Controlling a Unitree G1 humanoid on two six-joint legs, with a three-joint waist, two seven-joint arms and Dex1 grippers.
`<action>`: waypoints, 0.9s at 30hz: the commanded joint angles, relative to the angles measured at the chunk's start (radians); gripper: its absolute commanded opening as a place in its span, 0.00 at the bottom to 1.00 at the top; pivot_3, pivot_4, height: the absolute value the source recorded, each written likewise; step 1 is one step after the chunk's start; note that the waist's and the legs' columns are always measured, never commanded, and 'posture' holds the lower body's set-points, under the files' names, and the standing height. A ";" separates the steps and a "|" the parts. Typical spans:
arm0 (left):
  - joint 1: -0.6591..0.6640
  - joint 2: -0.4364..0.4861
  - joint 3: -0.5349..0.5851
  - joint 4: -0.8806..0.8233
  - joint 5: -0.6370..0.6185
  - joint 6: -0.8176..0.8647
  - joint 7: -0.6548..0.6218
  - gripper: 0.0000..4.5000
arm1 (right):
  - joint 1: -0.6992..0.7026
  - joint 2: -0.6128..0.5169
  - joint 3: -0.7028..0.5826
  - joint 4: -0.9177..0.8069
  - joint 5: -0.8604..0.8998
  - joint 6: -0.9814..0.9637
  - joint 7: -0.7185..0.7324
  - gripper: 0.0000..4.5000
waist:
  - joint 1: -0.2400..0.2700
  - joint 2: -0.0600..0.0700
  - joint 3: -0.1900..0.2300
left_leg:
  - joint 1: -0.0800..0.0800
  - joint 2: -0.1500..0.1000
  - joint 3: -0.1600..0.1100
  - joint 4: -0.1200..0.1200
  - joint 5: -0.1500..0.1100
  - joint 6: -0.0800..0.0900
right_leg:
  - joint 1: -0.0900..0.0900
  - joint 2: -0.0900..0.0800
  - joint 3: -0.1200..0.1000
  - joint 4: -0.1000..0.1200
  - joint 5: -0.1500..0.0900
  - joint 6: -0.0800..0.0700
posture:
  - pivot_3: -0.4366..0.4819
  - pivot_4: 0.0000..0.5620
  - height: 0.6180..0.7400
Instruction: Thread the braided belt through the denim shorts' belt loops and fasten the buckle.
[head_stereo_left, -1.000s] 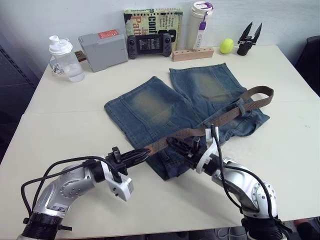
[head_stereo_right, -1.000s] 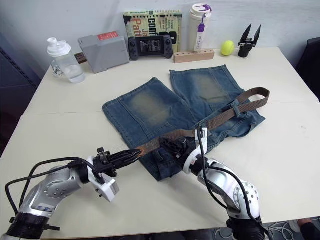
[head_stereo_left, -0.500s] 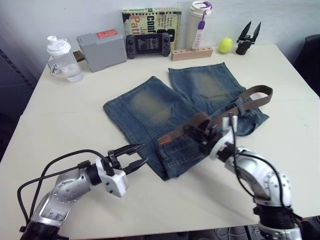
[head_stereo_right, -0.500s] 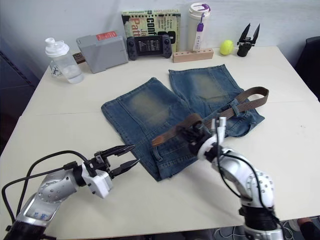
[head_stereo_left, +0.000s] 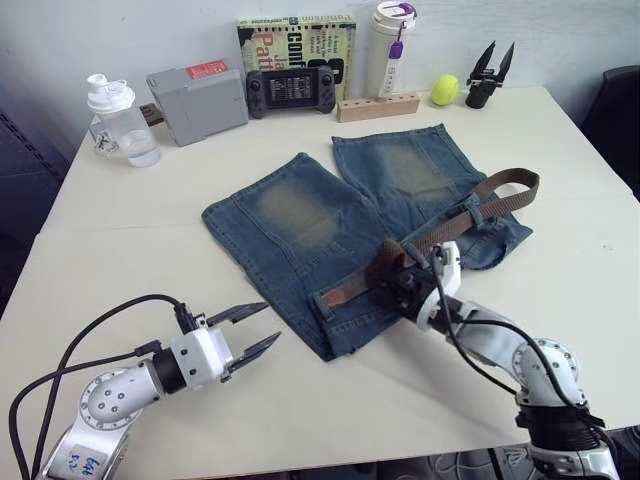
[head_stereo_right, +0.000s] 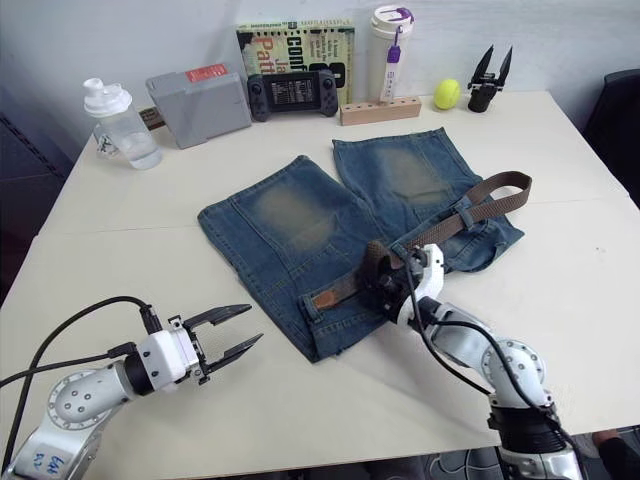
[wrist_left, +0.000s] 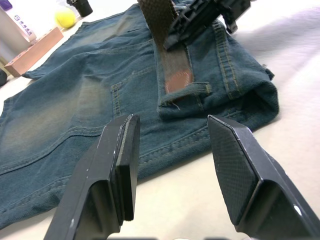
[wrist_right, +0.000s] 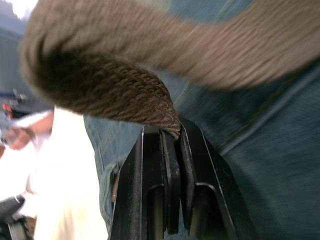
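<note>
I expect the braided belt (head_stereo_left: 440, 233) to slide through the loops when I pull its tip, drawing in a slack bend (head_stereo_left: 527, 182) of the belt that shows past the shorts.
The denim shorts (head_stereo_left: 330, 215) lie flat mid-table, waistband toward me. The braided belt (head_stereo_left: 465, 212) runs from a bend at the right, under a belt loop (head_stereo_left: 481, 213), down-left along the waistband. Its brown tip (wrist_left: 178, 80) rests against another belt loop (wrist_left: 192, 89); I cannot tell whether it passes through. My right gripper (head_stereo_left: 392, 284) is shut on the belt (wrist_right: 115, 95) where it humps up behind the tip. My left gripper (head_stereo_left: 270, 323) hovers open over bare table, left of the waistband corner, holding nothing. I cannot make out the buckle.
Along the table's far edge stand a water bottle (head_stereo_left: 112, 118), a grey box (head_stereo_left: 198, 98), a game controller (head_stereo_left: 290, 90), a book (head_stereo_left: 295, 35), a white tumbler (head_stereo_left: 392, 45), a wooden block (head_stereo_left: 378, 105), a yellow ball (head_stereo_left: 444, 90) and a black gripper tool (head_stereo_left: 485, 78).
My left gripper let go of the belt's tip, opened and drew back to the left. My right gripper moved down and across, still shut on the belt.
</note>
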 joint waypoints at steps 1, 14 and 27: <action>-0.001 -0.007 0.018 -0.044 -0.006 0.002 -0.016 0.54 | -0.004 0.025 0.020 -0.063 -0.059 0.014 0.033 0.00 | 0.001 0.000 0.000 | 0.000 0.000 0.000 0.000 0.000 0.000 | 0.000 0.000 0.000 0.000 0.000 0.000 | 0.48 0.27 0.84; -0.123 0.011 -0.062 0.215 0.347 -0.421 -0.024 0.54 | -0.003 0.127 0.096 -0.090 -0.110 0.135 0.014 0.00 | -0.002 0.000 0.000 | 0.000 -0.001 0.001 0.000 -0.001 -0.002 | -0.001 0.005 0.000 0.000 -0.001 -0.002 | 0.48 0.27 0.84; -0.252 -0.063 -0.120 0.458 0.560 -0.637 0.153 0.54 | 0.012 0.197 0.061 -0.078 -0.065 0.182 -0.049 0.00 | -0.004 -0.001 -0.001 | 0.001 0.000 0.001 -0.001 -0.001 -0.002 | -0.001 0.004 -0.001 0.001 -0.001 -0.002 | 0.48 0.27 0.84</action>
